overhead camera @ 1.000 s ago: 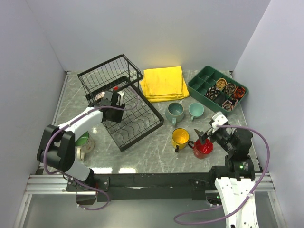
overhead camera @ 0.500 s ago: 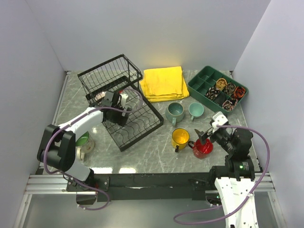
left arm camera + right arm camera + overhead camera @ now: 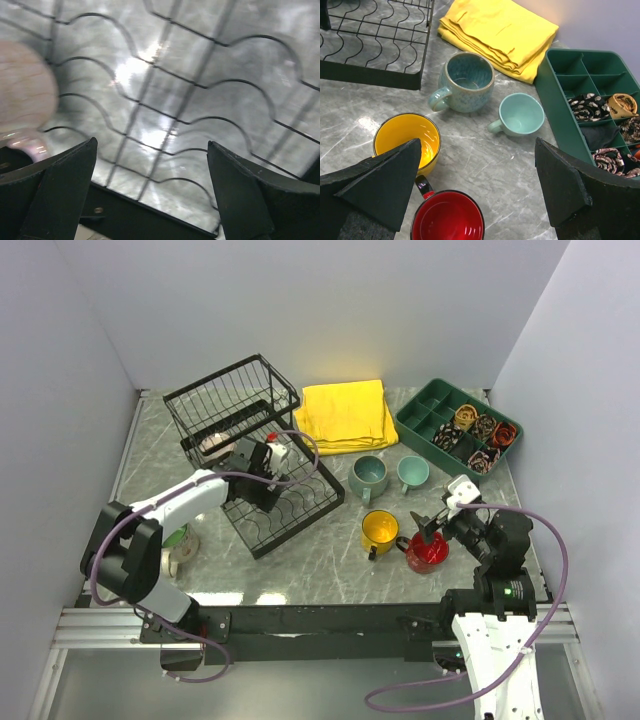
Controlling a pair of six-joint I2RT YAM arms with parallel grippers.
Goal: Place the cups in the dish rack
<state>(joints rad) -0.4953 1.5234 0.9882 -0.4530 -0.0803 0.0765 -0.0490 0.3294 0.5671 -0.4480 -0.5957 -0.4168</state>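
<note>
My left gripper should take hold of the wires (image 3: 49,60) beside the rack's basket and turn the rack straighter before loading more cups, because the dish rack (image 3: 300,528) stands at a slant to the front edge.
The black wire dish rack (image 3: 300,502) stands at the left; a beige cup (image 3: 213,445) lies in its basket section and shows at the left edge of the left wrist view (image 3: 22,95). My left gripper (image 3: 274,476) (image 3: 150,150) is open and empty above the slotted plate tray (image 3: 175,95). My right gripper (image 3: 428,532) (image 3: 477,150) is open and empty just above the red cup (image 3: 428,554) (image 3: 447,217). The yellow cup (image 3: 380,530) (image 3: 407,140), teal cup (image 3: 369,475) (image 3: 465,80) and light teal cup (image 3: 412,472) (image 3: 520,114) stand on the table. A white cup with a green inside (image 3: 173,535) sits by the left arm.
A folded yellow cloth (image 3: 345,415) (image 3: 500,30) lies behind the cups. A green divided tray (image 3: 440,415) (image 3: 570,100) with rolled items is at the back right. White walls close in on three sides.
My left gripper has drawn back from the basket section and moved right over the plate tray, leaving the beige cup in the basket. The right arm has not moved.
</note>
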